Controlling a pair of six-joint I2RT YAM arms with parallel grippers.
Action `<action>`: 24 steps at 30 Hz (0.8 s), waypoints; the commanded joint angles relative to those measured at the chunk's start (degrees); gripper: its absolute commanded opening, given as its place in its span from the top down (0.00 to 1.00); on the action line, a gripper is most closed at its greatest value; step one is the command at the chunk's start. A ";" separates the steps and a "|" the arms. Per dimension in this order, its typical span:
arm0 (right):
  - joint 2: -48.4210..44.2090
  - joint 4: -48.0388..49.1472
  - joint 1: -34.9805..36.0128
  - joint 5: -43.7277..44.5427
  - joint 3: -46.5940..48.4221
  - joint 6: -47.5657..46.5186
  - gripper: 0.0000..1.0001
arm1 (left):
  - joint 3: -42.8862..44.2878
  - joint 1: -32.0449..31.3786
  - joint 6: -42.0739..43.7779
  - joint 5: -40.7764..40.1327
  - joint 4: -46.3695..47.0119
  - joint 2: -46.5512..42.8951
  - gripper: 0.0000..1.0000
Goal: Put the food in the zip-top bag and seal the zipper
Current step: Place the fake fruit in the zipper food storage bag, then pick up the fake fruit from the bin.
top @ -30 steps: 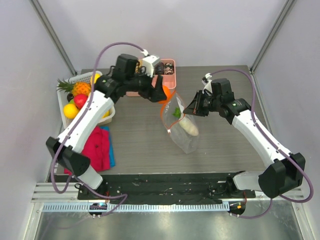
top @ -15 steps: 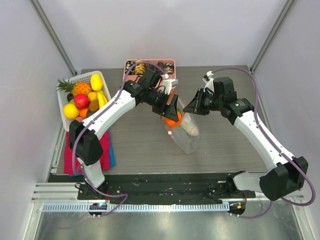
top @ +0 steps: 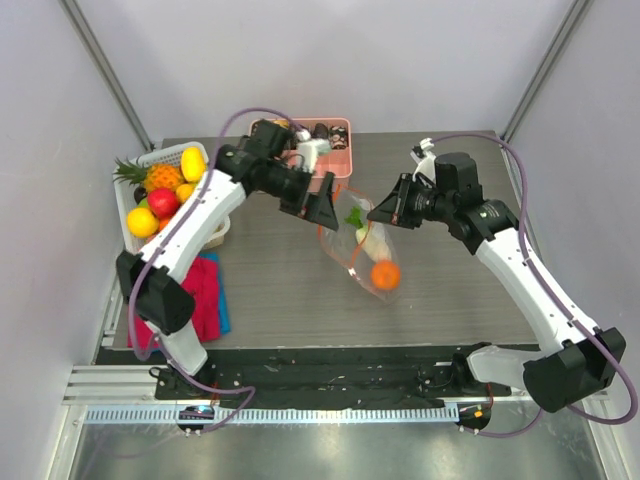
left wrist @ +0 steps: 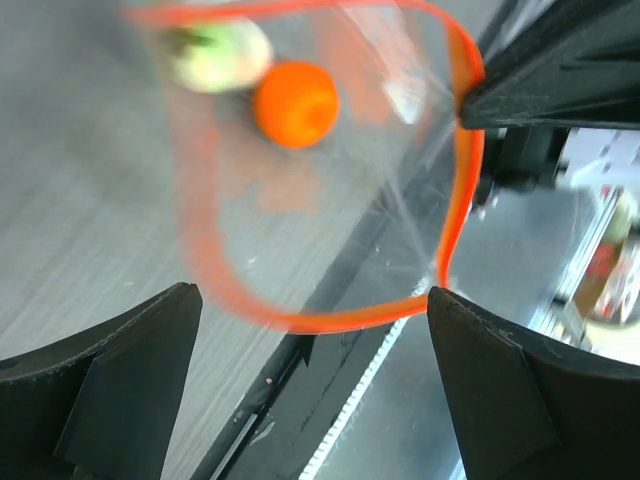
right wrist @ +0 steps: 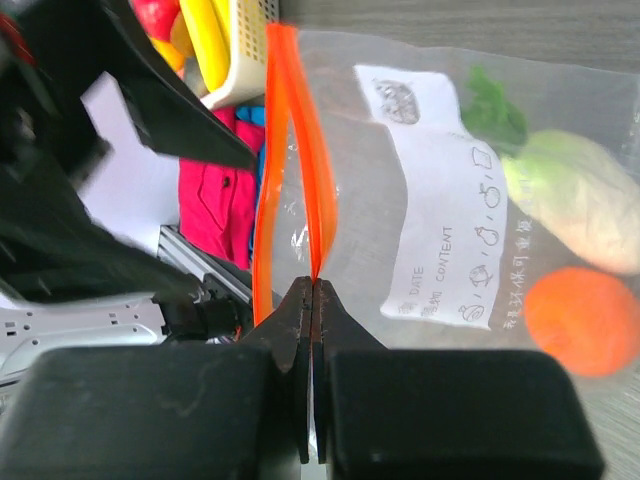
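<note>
My right gripper is holding the bag's opening [top: 346, 222] open and the pineapple's leaves [top: 130, 172] stand free. My left gripper should continue to go toward the leaves until it grips them.
The clear zip-top bag [top: 362, 262] lies mid-table with its mouth held up and open. Inside it are the white radish [top: 373, 241] with green leaves and the orange ball [top: 385, 274]. My right gripper [top: 386, 214] is shut on the orange-red zipper [right wrist: 290, 130], pinching the strip at the mouth's right side. My left gripper [top: 320, 205] hovers open and holds nothing, just above and left of the mouth. In the left wrist view the zipper [left wrist: 462, 190] forms a loop, with the orange ball [left wrist: 295, 103] and radish [left wrist: 215, 55] beyond it. The pineapple [top: 160, 177] and the round red fruit [top: 162, 202] sit in the basket.
A white basket [top: 220, 228] at the left edge holds the remaining fruit, some of it yellow. A red cloth [top: 198, 296] lies in front of it. The pink divided tray [top: 338, 140] stands at the back, behind the left arm.
The left gripper has opened and let go of the orange ball, which now rests low in the bag. The left arm has drawn back to the left. The right gripper kept its hold.
</note>
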 commanded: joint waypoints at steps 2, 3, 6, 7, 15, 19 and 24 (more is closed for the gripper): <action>-3.02 3.75 0.12 0.04 3.20 1.60 0.99 | -2.46 11.87 -4.58 1.38 6.63 -10.35 0.03; -3.02 3.75 0.12 0.39 2.93 1.51 0.99 | -2.82 13.80 -5.89 -1.49 7.77 -11.40 0.03; -3.20 3.58 0.21 1.62 1.35 1.07 0.99 | -2.12 21.97 -5.56 -10.17 8.84 -13.08 0.07; -3.11 3.57 0.12 1.80 1.00 1.07 0.99 | -1.68 26.78 -5.47 -11.88 9.01 -12.91 0.07; -1.71 3.66 0.21 2.41 0.64 0.81 0.99 | -2.29 49.84 -12.23 -22.25 19.82 -10.63 0.05; -1.00 3.84 0.12 3.20 0.64 0.81 0.99 | -0.19 52.84 -13.90 -31.57 20.79 -5.80 0.01; -0.48 4.19 0.21 4.35 0.03 1.07 0.99 | -0.79 53.10 -19.52 -35.88 24.54 -1.04 0.01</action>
